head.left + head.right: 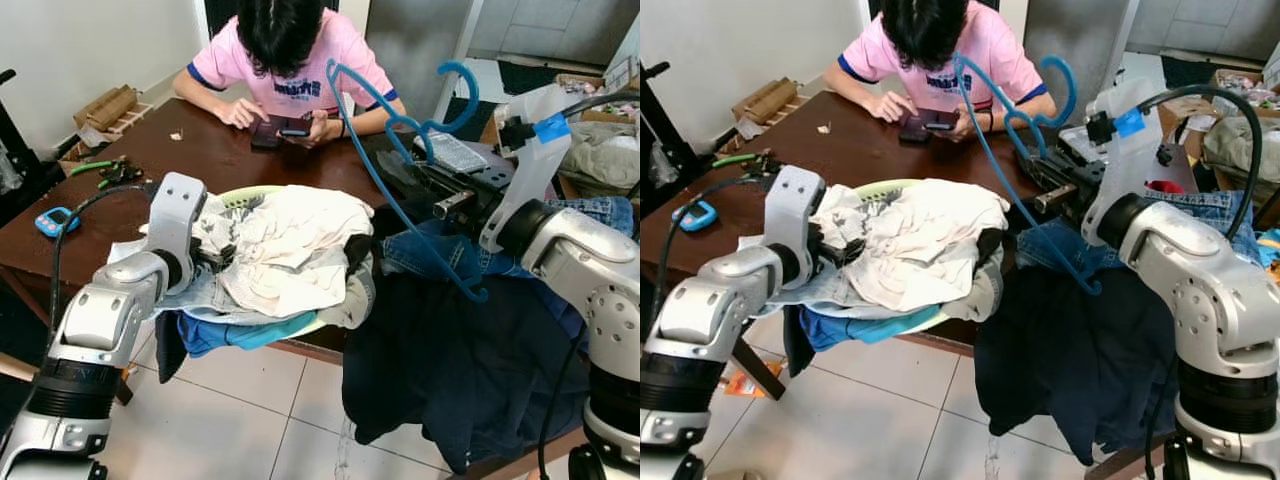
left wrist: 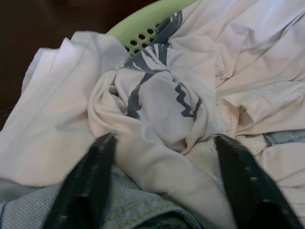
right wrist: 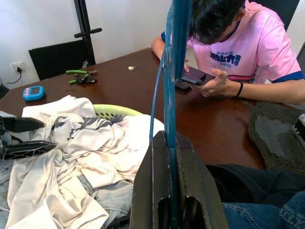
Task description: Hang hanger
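Observation:
I should expect more black cloth hidden underneath when I lift the crumpled white shirt point(image 1: 298, 240) away, because a black patch point(image 1: 357, 250) is showing beside it.
A blue wire hanger point(image 1: 400, 125) stands tilted above the table, its hook point(image 1: 462, 78) pointing up. My right gripper point(image 1: 410, 178) is shut on one of its wires; in the right wrist view the two black fingers point(image 3: 147, 181) pinch the hanger point(image 3: 170, 71) edge-on. My left gripper point(image 1: 215, 257) stands open at the left side of a crumpled white shirt point(image 1: 285, 245) heaped in a green basket point(image 1: 243, 196). In the left wrist view its fingers point(image 2: 88, 183) straddle a fold of that shirt point(image 2: 162, 100) without closing on it.
A person in a pink shirt point(image 1: 290, 75) sits at the far side of the brown table point(image 1: 200, 150) with a phone. Jeans point(image 1: 440, 250) and a dark garment point(image 1: 450, 370) drape over the front right edge. Green pliers point(image 1: 100, 168) and a blue device point(image 1: 55, 221) lie left.

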You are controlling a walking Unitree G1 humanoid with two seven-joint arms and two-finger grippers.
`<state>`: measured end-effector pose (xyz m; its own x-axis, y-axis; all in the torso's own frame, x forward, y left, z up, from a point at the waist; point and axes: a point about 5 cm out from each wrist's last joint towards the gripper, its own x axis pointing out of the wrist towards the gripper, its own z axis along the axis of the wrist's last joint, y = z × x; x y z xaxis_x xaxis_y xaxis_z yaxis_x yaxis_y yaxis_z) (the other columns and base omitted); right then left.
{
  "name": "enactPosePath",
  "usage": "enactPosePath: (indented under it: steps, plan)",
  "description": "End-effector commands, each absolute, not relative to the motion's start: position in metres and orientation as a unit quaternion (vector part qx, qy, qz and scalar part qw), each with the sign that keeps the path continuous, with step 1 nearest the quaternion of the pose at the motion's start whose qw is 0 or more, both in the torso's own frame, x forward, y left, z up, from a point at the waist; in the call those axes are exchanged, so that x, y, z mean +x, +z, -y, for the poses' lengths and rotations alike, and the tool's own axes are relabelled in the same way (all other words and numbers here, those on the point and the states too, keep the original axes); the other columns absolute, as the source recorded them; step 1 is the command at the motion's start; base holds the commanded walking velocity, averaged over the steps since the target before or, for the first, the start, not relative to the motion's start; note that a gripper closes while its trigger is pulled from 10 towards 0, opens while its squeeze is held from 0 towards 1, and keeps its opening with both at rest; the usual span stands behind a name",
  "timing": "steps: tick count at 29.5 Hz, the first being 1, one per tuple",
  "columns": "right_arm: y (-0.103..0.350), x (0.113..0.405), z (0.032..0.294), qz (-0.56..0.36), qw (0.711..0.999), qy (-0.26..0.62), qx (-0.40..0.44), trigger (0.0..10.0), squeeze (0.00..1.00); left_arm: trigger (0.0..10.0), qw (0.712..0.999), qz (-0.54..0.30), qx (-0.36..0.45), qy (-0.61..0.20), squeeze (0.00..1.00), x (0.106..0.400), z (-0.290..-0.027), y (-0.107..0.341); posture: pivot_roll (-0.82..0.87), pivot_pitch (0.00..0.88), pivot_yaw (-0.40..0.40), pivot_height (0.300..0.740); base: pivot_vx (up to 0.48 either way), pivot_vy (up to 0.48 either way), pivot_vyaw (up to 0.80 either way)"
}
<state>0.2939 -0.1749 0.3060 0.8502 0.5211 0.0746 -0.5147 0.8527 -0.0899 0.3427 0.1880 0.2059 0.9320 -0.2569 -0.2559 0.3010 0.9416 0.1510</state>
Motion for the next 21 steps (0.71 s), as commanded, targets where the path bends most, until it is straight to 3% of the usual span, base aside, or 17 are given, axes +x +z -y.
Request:
enactPosePath:
  steps: [1,13,21]
  plan:
    - [0.307,0.290,0.174,0.049,0.960,0.273,-0.035,10.0,0.00,0.0,0.972,-0.151,0.099,-0.149,0.00,0.342,-0.188,0.194,-0.01,0.098,-0.007,0.740,0.000,0.000,0.00]
    - [0.297,0.287,0.162,0.038,0.955,0.292,-0.028,10.0,0.00,0.0,0.975,-0.148,0.097,-0.137,0.00,0.348,-0.192,0.191,-0.01,0.105,-0.005,0.740,0.000,0.000,0.00]
    - [0.299,0.288,0.165,0.042,0.958,0.284,-0.027,10.0,0.00,0.0,0.992,-0.016,0.088,-0.085,0.00,0.358,-0.199,0.244,-0.01,0.104,-0.006,0.740,0.000,0.000,0.00]
